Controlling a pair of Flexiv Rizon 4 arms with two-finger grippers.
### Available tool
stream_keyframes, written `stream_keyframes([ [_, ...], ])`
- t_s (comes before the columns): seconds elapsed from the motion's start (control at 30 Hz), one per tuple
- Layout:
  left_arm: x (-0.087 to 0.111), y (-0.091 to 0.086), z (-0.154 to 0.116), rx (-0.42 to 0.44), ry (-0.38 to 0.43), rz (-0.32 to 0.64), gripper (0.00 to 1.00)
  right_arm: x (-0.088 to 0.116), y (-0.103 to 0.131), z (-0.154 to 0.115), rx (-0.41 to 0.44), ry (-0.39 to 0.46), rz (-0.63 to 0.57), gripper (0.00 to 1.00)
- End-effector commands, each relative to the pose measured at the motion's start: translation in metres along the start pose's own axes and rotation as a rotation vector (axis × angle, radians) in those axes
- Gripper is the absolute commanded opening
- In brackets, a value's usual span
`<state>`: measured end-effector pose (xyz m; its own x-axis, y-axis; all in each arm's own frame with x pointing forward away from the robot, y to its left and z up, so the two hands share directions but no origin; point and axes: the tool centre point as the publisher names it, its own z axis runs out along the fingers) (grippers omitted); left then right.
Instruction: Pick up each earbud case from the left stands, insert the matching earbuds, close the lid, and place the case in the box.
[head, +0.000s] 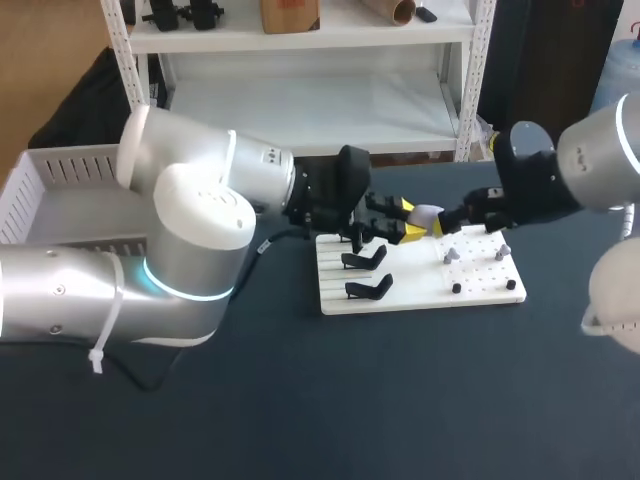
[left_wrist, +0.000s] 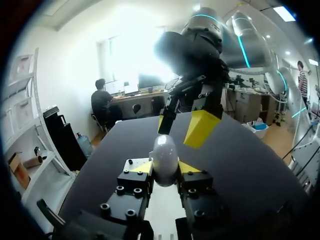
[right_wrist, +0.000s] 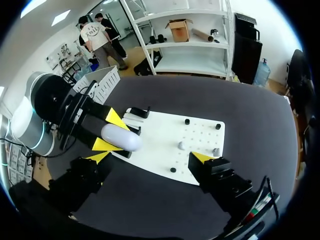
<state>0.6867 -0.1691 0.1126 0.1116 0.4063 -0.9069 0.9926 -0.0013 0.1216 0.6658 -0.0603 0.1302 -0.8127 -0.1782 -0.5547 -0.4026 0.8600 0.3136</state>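
The white earbud (head: 502, 253) is standing upright and its head (head: 505, 249) is clear of the white board, so the earbud will come loose and the board will stay still when the robot lifts.
A white earbud case (head: 426, 216) hangs above the white board's far edge, lid shut, with my left gripper (head: 409, 220) shut on it. In the left wrist view the case (left_wrist: 165, 152) sits between the yellow tips of that gripper (left_wrist: 166, 167). My right gripper (left_wrist: 182, 125) faces it from just ahead, open with nothing in it. In the right wrist view the right gripper (right_wrist: 150, 157) spreads wide, and the held case (right_wrist: 120, 137) lies ahead of its left finger. Two small grey earbuds (head: 452, 256) (head: 503, 250) stand on the board's right half.
The white board (head: 420, 290) lies mid-table with three black stands (head: 365, 260) (head: 368, 288) on its left half and black pegs (head: 456, 288) on its right. A white slatted box (head: 60, 190) stands at the far left, partly behind my left arm.
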Motion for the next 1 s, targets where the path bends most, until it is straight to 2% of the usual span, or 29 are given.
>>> stream_keyframes([
  [0.03,0.001,-0.002,0.0,0.001,-0.009,0.006,0.0,0.0,0.002,0.0,0.028,-0.001,0.002,1.0],
  [0.4,0.0,-0.016,-0.004,0.016,-0.026,0.025,0.0,-0.006,0.0,-0.007,0.056,-0.014,-0.001,1.0],
  [0.6,0.006,-0.023,-0.005,0.013,-0.028,0.015,0.0,-0.011,-0.003,-0.015,0.087,-0.044,-0.02,1.0],
  [0.77,0.011,-0.026,-0.013,-0.01,-0.1,0.006,0.0,-0.005,-0.021,-0.023,0.132,-0.066,-0.025,1.0],
  [0.9,0.013,-0.028,-0.019,0.027,-0.181,0.003,0.0,0.002,-0.037,-0.028,0.2,-0.059,-0.047,1.0],
  [1.0,0.014,-0.029,-0.025,0.042,-0.203,-0.029,0.0,0.008,-0.044,-0.03,0.233,-0.04,-0.067,1.0],
])
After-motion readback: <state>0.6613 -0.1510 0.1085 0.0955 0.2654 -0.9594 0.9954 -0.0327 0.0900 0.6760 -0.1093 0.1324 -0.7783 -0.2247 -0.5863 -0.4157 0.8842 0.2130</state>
